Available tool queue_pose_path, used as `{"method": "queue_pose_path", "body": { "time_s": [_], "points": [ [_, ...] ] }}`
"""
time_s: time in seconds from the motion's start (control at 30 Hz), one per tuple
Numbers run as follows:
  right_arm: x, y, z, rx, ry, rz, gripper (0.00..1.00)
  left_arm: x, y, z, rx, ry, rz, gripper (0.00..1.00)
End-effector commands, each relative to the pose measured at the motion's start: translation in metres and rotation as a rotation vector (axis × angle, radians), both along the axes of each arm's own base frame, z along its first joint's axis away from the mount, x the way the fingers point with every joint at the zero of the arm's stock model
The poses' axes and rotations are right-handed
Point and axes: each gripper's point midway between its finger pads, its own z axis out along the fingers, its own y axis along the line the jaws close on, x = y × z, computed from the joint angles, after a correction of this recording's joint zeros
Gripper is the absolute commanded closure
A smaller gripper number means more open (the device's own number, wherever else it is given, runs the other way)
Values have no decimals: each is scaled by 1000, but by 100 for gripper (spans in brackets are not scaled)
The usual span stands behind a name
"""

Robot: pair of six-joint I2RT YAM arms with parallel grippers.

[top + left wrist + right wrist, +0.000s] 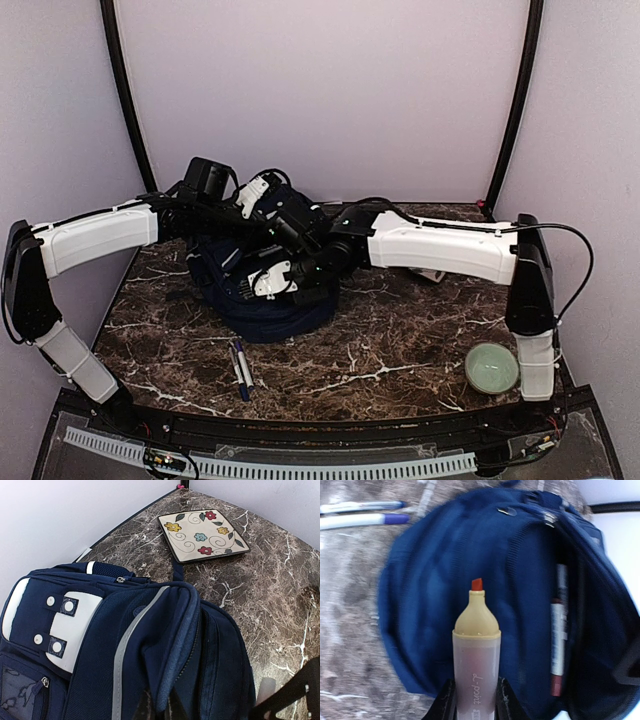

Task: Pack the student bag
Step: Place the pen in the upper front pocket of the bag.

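Note:
I should keep moving the highlighter (476, 652) inside with my right gripper until it is next to the marker, because it is parallel to that marker in the open pocket (557, 642).
The student bag (270, 312) is a navy backpack lying at the back left of the table, its white patch (75, 625) showing in the left wrist view. My left gripper (162, 706) is shut on the edge of the student bag's (150, 645) fabric flap beside an open zipper and holds it up. My right gripper (475, 696) is shut on a translucent highlighter (476, 640) with a cream collar and a red tip, held over the student bag (435, 580). A dark red and white marker (559, 635) lies inside the bag's open pocket.
Two pens (240, 368) lie on the marble table (380, 340) in front of the bag, also visible from the right wrist (365, 520). A pale green bowl (492, 367) sits near the right arm's base. A square flowered plate (202, 534) sits to the right of the bag.

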Motion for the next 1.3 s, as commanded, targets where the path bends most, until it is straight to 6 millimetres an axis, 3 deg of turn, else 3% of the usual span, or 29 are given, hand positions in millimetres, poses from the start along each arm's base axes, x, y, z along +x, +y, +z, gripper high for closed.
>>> {"method": "queue_pose_path", "body": {
  "time_s": [0.0,0.27,0.7,0.8,0.87,1.0,1.03,1.27],
  "points": [
    [58,13,23,51,-238,-56,85,-4,-11,52,-119,-112,-45,100],
    [108,24,18,92,-441,-107,83,-6,-12,56,-131,-113,-52,100],
    [138,38,3,192,-573,-149,78,-6,-11,58,-131,-118,-49,100],
    [137,36,11,213,-583,-153,78,-6,-11,60,-130,-123,-48,100],
    [136,32,18,184,-606,-138,57,-6,-10,59,-128,-124,-47,100],
    [129,25,27,144,-585,-124,57,-5,-10,59,-126,-127,-44,100],
    [121,28,26,193,-511,-142,52,-5,-9,59,-123,-127,-42,100],
    [84,21,34,201,-359,-156,51,-3,-6,57,-106,-139,-26,100]
  ]
}}
